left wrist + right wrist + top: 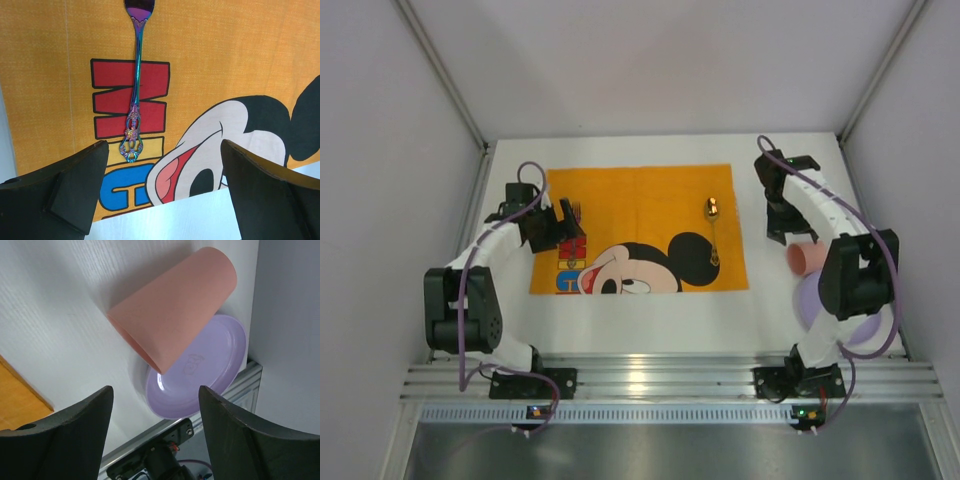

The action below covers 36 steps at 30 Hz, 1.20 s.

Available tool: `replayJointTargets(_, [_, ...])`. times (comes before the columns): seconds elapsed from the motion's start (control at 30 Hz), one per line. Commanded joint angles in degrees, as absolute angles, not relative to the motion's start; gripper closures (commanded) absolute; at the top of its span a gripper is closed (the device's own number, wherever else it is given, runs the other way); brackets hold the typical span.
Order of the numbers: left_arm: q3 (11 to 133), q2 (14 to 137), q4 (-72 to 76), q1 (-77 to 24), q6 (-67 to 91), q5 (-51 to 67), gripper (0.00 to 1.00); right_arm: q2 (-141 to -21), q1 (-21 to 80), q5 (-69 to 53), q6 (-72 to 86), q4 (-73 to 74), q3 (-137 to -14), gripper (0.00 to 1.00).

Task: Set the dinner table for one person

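My right gripper should next move toward the cup's near rim [159,370] until its spread fingers are on both sides of the rim, then close, because the pink cup's opening [134,344] faces those fingers.
On the white dinner table [650,335] lies an orange Mickey Mouse placemat [640,230]. An iridescent fork [134,90] rests on the placemat's left side, and a gold spoon [712,225] on its right side. My left gripper [165,200] hovers open just short of the fork's handle end, holding nothing. A pink cup [172,310] lies on its side with its mouth over the rim of a purple plate [205,370] at the table's right edge. Above them my right gripper [155,440] is open and empty.
The enclosure's white walls close in the table on the left, right and back. An aluminium rail [660,380] with both arm bases runs along the near edge. In the top view the right arm [855,270] covers much of the plate [812,300].
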<state>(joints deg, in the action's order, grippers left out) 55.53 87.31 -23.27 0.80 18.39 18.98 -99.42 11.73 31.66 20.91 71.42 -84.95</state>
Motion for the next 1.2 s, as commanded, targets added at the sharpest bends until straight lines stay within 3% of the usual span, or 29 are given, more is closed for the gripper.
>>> replayJointTargets(0.0, [56.0,87.2,-19.0,0.8,19.2,21.1,0.01,-100.4,12.0,36.6,22.1,74.2,-84.1,0.3])
replayJointTargets(0.6, [49.9,79.6,-18.1,0.9,18.4,19.6,0.01,-109.2,11.9,46.1,25.0,74.1,-80.5,0.38])
replayJointTargets(0.9, [49.7,78.9,-17.8,0.9,18.1,19.2,0.01,-115.4,6.3,50.8,25.6,75.0,-84.9,0.68])
replayJointTargets(0.97, [49.5,79.0,-17.6,0.8,18.3,19.4,0.01,-118.5,5.4,51.3,26.3,76.5,-88.4,0.93])
replayJointTargets(1.0, [49.5,79.4,-17.5,0.9,18.3,19.9,0.01,-119.9,5.4,51.6,26.3,76.9,-89.5,1.0])
replayJointTargets(1.17, [49.4,80.8,-16.9,0.9,18.6,20.6,0.01,-120.1,10.7,52.2,25.1,78.0,-95.0,1.0])
